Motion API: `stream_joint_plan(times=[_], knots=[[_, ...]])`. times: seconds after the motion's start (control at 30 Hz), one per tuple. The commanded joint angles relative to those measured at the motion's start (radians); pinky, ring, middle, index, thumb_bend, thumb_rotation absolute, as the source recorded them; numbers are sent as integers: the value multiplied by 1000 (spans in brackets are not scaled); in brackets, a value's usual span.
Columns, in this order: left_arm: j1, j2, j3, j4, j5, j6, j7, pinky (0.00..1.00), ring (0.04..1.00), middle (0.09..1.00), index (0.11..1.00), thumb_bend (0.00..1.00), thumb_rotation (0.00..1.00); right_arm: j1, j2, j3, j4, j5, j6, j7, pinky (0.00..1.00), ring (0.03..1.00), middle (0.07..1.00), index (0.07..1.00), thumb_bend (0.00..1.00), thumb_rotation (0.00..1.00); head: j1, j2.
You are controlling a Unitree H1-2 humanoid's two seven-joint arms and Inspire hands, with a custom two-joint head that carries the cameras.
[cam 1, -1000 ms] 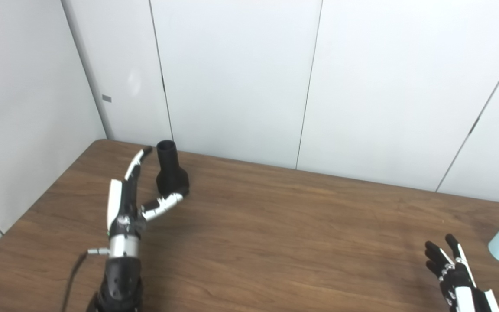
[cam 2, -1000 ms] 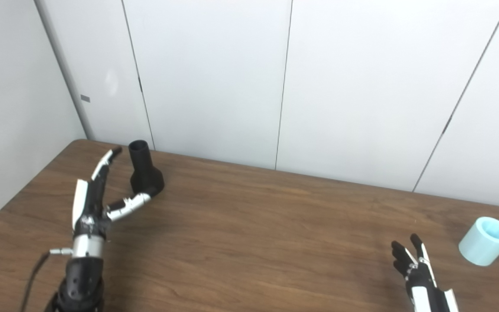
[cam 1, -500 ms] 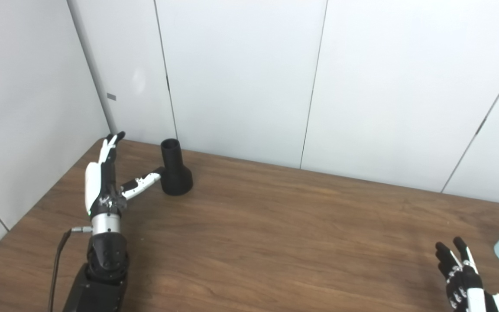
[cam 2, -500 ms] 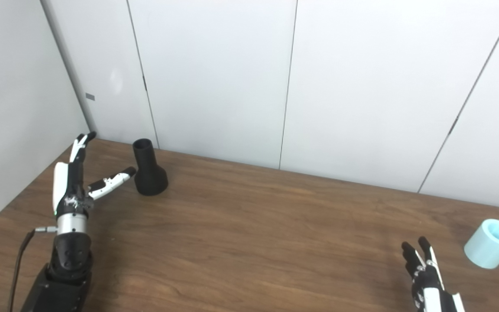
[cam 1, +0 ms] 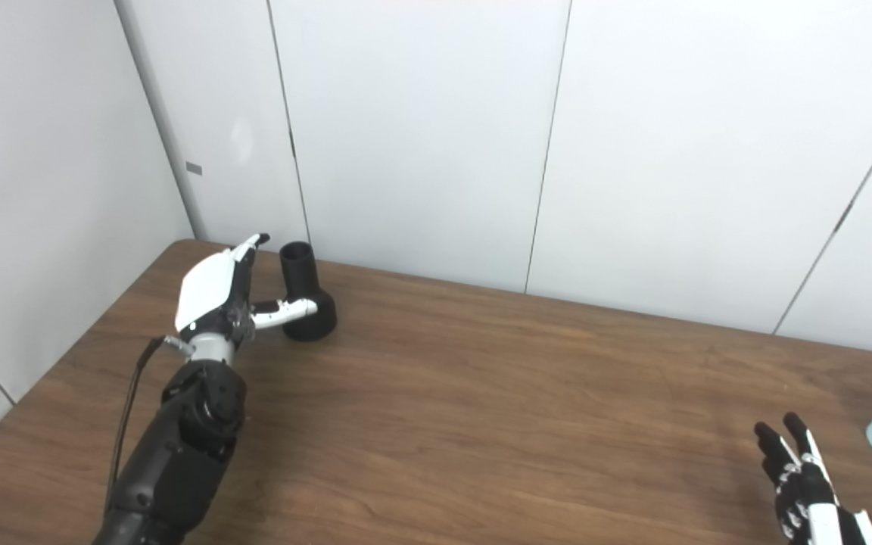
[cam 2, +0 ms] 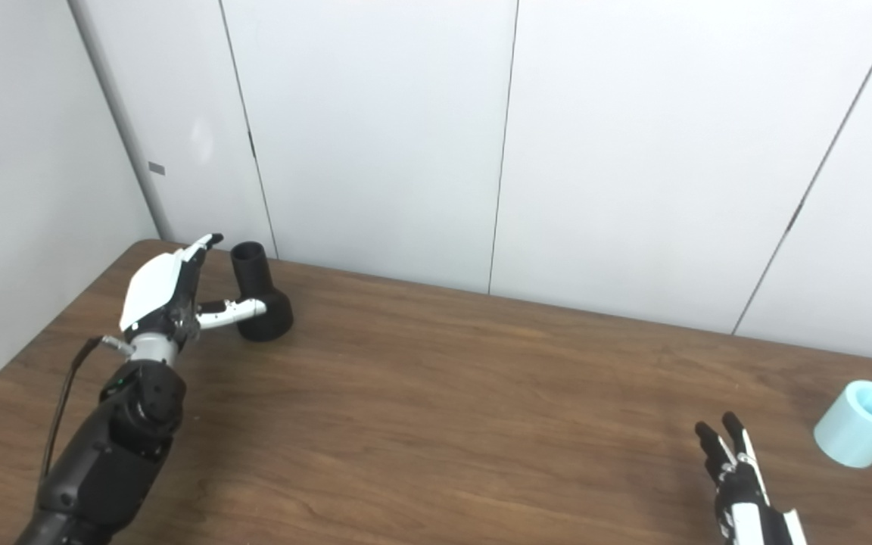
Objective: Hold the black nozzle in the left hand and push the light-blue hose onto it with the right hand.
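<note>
My gripper will push the light-blue hose. The black nozzle's neck gets wider into a flared base point(cam 1: 315, 322), so the hose will slide down and stop there.
The black nozzle point(cam 1: 302, 294) stands upright on its wide base at the table's far left, narrow neck up. My left hand point(cam 1: 220, 297) is open just left of it, fingers reaching beside the neck and the thumb lying in front of the flared base; I cannot tell whether it touches. A short light-blue hose piece point(cam 2: 863, 422) stands upright at the far right, cut by the frame edge in the left eye view. My right hand point(cam 2: 737, 477) is open near the front right edge, well short of the hose and holding nothing.
The brown wooden table point(cam 1: 481, 393) meets white wall panels point(cam 1: 421, 136) at the back and on the left. A cable point(cam 1: 129, 409) runs along my left forearm.
My left hand has turned palm toward the nozzle and closed in on it, with the thumb now across the front of its base. The right hand has hardly moved.
</note>
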Motion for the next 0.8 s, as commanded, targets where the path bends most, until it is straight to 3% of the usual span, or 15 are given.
stream_joint_plan(times=[0.0,0.23,0.43,0.77], knots=[[-48,25,-12,18,33,17,4,1000,978,926,911,1000,563,70,13,10,77,20,-10,10,973,958,922,1000,464,1000,2,-1],[-86,24,-49,122,47,46,11,1000,972,921,909,1000,579,80,20,20,54,-8,2,2,950,930,893,1000,460,1000,-1,0],[-119,29,-90,155,54,85,-27,1000,986,937,918,1000,597,82,21,19,46,-6,12,5,956,927,896,1000,457,996,-3,6],[-177,24,-153,247,54,48,-22,1000,964,909,882,1000,589,78,23,19,43,-8,15,4,972,911,872,1000,427,998,-9,15]])
